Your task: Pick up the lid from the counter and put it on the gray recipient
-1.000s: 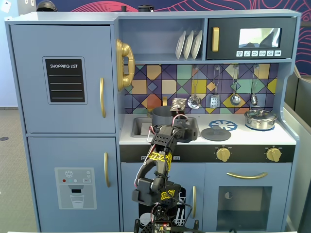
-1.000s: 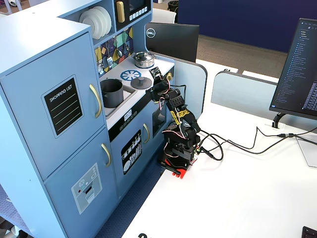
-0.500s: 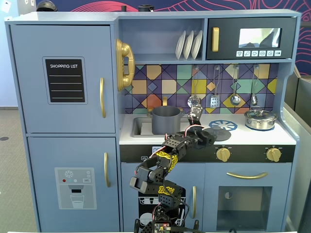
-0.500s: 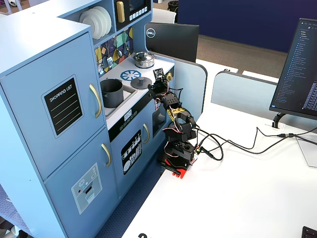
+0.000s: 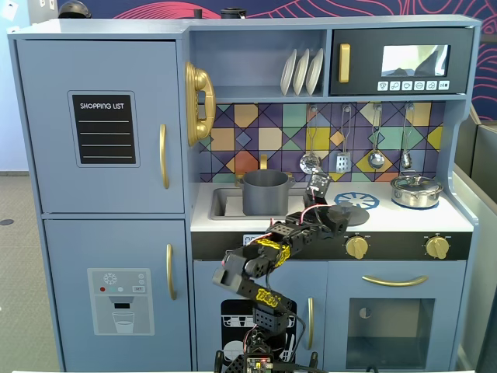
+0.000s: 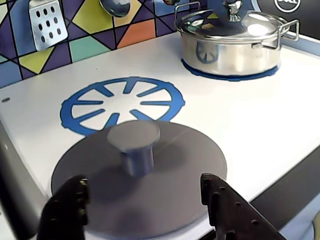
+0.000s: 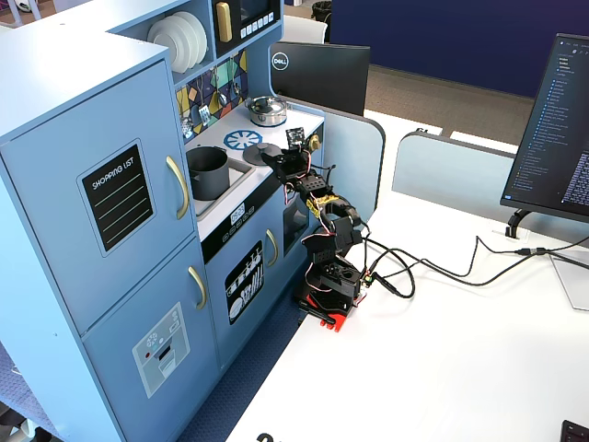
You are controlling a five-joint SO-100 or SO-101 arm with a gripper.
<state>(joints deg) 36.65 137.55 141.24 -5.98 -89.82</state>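
The lid [image 5: 359,215] cuts off the blue burner ring [image 5: 356,200], so when I lift the lid, it will bring the ring's hidden near edge into view.
The lid [image 6: 185,165] is a flat matte gray disc with a central knob [image 6: 134,142]. It lies on the white counter beside a blue burner ring [image 6: 122,102]. My gripper [image 6: 143,181] is open just above the lid's near edge, one black finger [image 6: 67,205] on each side of the knob, touching nothing. In a fixed view the gripper [image 5: 335,215] reaches over the counter's front edge onto the lid [image 5: 359,211]. The gray recipient [image 5: 265,192] stands in the sink to the left of it, also seen as the gray recipient [image 7: 209,172] in the other fixed view.
A shiny steel pot [image 6: 230,42] with its own lid sits on the far right burner, the same steel pot [image 5: 416,190] at the counter's right end. Utensils [image 5: 342,140] hang on the tiled back wall. A gold faucet [image 5: 264,162] stands behind the sink.
The arm has swung from in front of the sink to the right and stretched forward, bringing the open gripper over the lid.
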